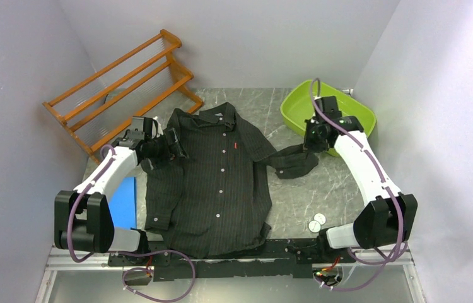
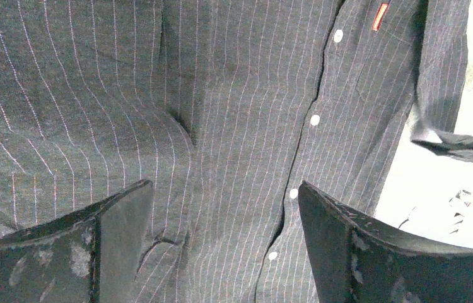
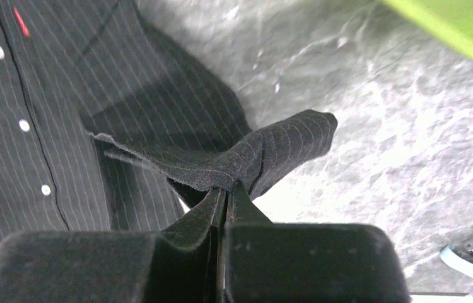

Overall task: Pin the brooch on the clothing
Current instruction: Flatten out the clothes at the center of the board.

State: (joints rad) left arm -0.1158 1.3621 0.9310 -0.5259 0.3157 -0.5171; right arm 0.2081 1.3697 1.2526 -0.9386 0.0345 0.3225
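Observation:
My right gripper has the bunched sleeve end away from the shirt's body. I should keep pulling toward the green basin until the sleeve is spread out.
The clothing, a black pinstriped shirt with white buttons and a small red chest mark, lies flat and face up on the table. My left gripper hovers open over the side of the shirt without the red mark; in the left wrist view its jaws straddle bare fabric beside the button placket. My right gripper is shut on the shirt's sleeve end, which is bunched and lifted off the table. Two small white round discs, apparently the brooch, lie near the right arm's base.
A wooden rack leans at the back left. A green basin sits at the back right behind my right arm. A blue sheet lies beside the left arm. Walls close in on both sides.

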